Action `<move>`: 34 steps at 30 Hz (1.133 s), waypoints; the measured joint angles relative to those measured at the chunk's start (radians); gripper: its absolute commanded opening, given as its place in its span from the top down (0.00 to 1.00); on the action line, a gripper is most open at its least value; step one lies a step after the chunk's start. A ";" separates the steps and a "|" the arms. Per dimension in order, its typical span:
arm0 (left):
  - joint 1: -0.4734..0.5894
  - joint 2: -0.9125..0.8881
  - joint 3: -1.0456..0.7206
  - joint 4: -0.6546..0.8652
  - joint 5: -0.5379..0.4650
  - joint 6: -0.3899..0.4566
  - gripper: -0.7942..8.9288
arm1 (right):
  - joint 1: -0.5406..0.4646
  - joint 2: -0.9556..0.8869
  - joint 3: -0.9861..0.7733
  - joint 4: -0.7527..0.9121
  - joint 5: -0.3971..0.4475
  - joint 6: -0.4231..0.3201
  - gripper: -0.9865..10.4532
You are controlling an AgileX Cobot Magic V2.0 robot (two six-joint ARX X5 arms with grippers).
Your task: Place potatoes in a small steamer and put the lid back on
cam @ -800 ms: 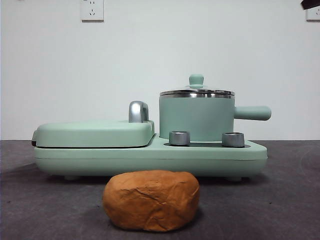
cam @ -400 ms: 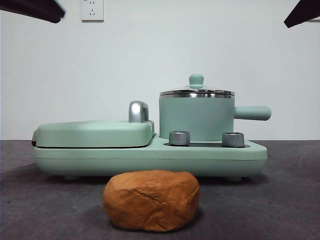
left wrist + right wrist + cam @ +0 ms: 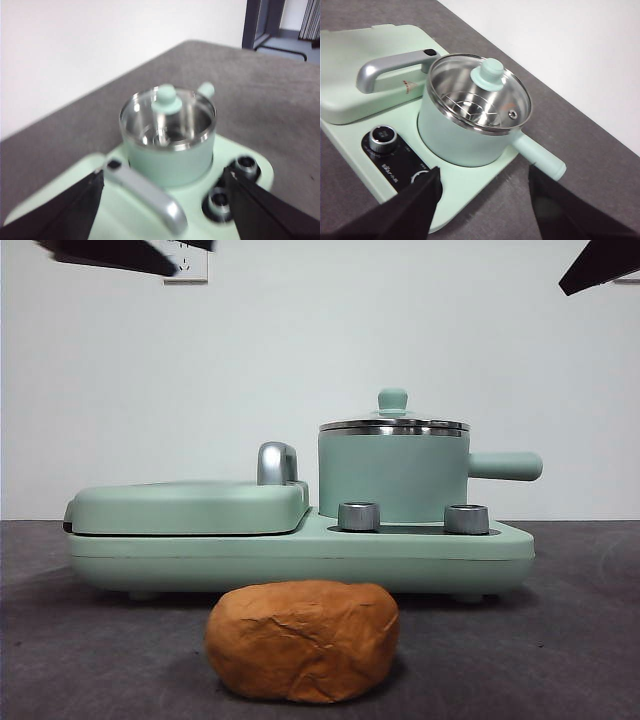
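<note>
The glass lid shows only shiny steel (image 3: 189, 124) through it, so I should expect the small steamer (image 3: 393, 476) to be empty when I raise the glass lid.
The potato (image 3: 302, 640), orange-brown and creased, lies on the dark table in front of the appliance; neither wrist view shows it. The small steamer (image 3: 392, 478) stands on the appliance's right half, its side handle (image 3: 505, 466) pointing right. The glass lid (image 3: 393, 425) with its mint knob (image 3: 392, 400) sits on it. The left gripper (image 3: 162, 174) is open, high above the griddle side, facing the steamer (image 3: 167, 145); it shows as a dark tip (image 3: 120, 255) at the top left. The right gripper (image 3: 484, 171) is open above the steamer (image 3: 465, 135), a dark tip (image 3: 598, 265) at the top right.
The mint-green appliance base (image 3: 300, 555) carries a flat griddle cover (image 3: 185, 505) with a chrome handle (image 3: 277, 462) on its left half. Two steel dials (image 3: 359, 516) (image 3: 466, 519) sit in front of the steamer. A white wall stands behind.
The dark arm tip at the top left has come in and moved rightward. The tip at the top right has grown larger. The potato, steamer and lid have not moved.
</note>
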 measured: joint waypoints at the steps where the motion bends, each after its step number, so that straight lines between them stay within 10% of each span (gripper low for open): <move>1: -0.018 0.024 0.000 0.041 -0.008 -0.002 0.54 | 0.000 0.000 0.000 0.000 0.000 0.003 0.67; 34: -0.185 0.886 0.660 0.185 -0.056 -0.058 0.57 | 0.000 0.000 0.000 0.076 0.000 0.067 0.67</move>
